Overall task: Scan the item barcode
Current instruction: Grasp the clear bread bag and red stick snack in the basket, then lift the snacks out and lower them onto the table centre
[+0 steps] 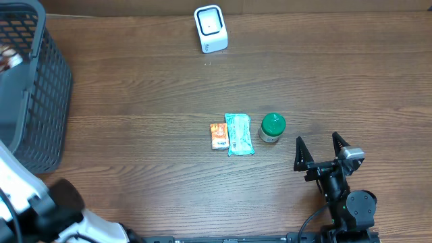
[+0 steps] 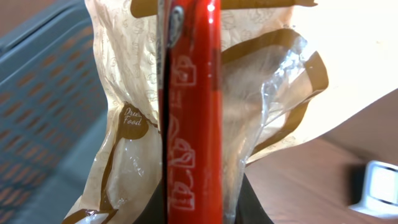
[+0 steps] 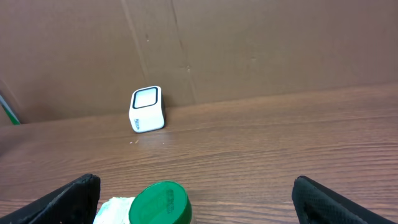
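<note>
The open table [image 1: 182,138] next to the orange packet has space for the bag [image 2: 134,68], so the robot's left gripper should keep moving the bag there until it can let go.
My left gripper [image 2: 194,210] is shut on a clear and tan plastic bag [image 2: 130,124] with brown trim and a red sealed edge [image 2: 193,93]. The bag fills the left wrist view and hides the fingertips. The white barcode scanner [image 1: 210,29] stands at the table's far edge, also seen as scanner [image 2: 378,186] and scanner [image 3: 147,109]. My right gripper [image 1: 322,150] stands open and holds nothing, low over the table just right of a green-lidded jar [image 1: 273,127]. The jar's lid [image 3: 159,204] shows a printed code.
A teal packet [image 1: 239,134] and an orange packet [image 1: 218,136] lie side by side left of the jar. A dark mesh basket [image 1: 40,101] stands at the left edge, its wall [image 2: 43,93] behind the bag. A cardboard wall [image 3: 249,43] backs the table.
</note>
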You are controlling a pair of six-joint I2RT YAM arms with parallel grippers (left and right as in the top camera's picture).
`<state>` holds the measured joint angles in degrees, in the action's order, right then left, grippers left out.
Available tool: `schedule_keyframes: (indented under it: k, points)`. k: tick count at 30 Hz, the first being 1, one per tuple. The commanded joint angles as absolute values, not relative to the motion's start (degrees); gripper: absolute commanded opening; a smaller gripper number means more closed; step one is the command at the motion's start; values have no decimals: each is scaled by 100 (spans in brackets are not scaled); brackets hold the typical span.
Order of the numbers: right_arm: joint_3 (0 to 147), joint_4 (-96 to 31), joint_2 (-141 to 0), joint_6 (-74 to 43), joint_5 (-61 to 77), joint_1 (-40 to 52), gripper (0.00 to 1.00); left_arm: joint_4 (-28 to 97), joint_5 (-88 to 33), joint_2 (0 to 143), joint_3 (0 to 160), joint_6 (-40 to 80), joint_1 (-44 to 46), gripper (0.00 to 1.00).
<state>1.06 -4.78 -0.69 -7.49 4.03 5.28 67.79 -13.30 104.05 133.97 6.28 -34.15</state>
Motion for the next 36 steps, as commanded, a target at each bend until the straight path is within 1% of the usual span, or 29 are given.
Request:
schedule_keyframes:
  k: [1,6,12,15,18,22,26,36]
  points:
    - [45,-460,-16,-770,346,513,100,7008,-1485,9736,13522,1177,-2932,4]
    - [45,-460,-16,-770,346,513,100,7946,-1487,9341,13522,1441,-2001,4]
    - [45,-460,-16,-770,349,513,100,8969,-1507,9474,13364,1693,-1026,4]
    - [45,-460,-16,-770,346,513,100,9258,-1483,9625,13155,1691,-591,4]
    - [45,-458,-16,-770,346,513,100,9290,-1479,9727,12724,1691,-154,5]
    - [45,-460,-16,-770,349,513,100,9041,-1240,9793,11673,1732,502,4]
    - [45,-458,-16,-770,346,513,100,8473,-668,9793,10438,2237,1061,4]
    - [45,-460,-16,-770,346,513,100,6117,191,9793,7736,3765,2029,4]
